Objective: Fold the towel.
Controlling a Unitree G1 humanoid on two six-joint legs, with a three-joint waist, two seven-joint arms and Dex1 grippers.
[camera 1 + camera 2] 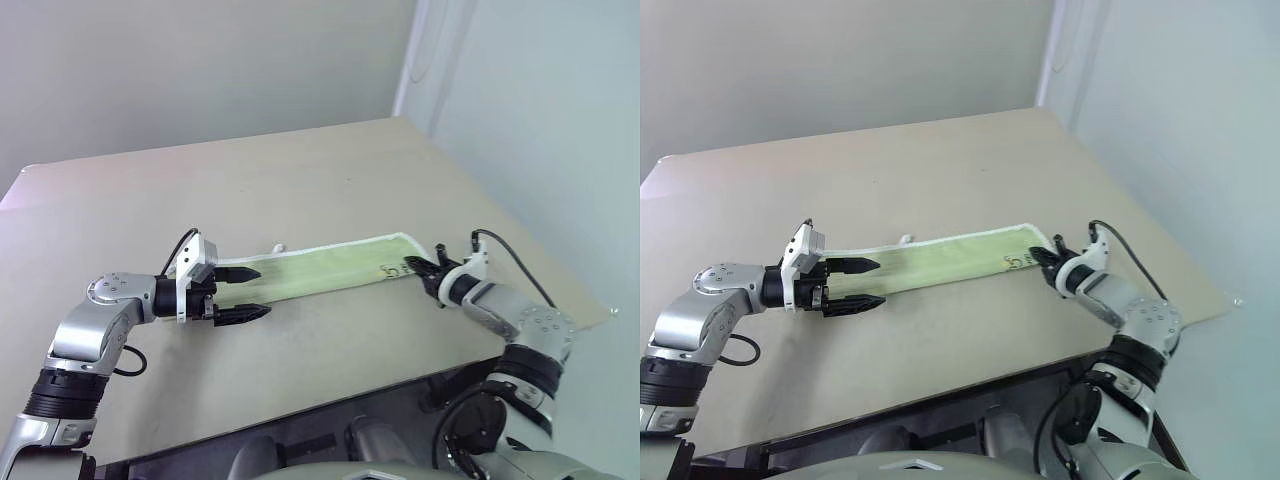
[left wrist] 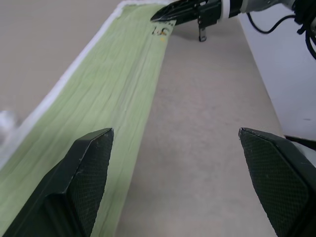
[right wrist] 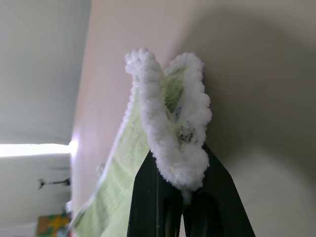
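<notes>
I should use my right gripper to fold the pinched end back over the towel's middle, because my left gripper is open and more pull only drags the straight towel along.
The light yellow-green towel lies on the table as a long narrow strip with white edging along its far side. A small white loop sticks out from that far edge, and dark marks show near the right end. My right gripper is shut on the towel's right end; in the right wrist view the bunched white edging is pinched between its black fingers. My left gripper is open at the left end, one finger over the cloth and the other over bare table in front of it.
The beige table reaches back to a pale wall. Its right corner lies just beyond my right arm, and its front edge runs close below both arms. Bare tabletop stretches behind the towel.
</notes>
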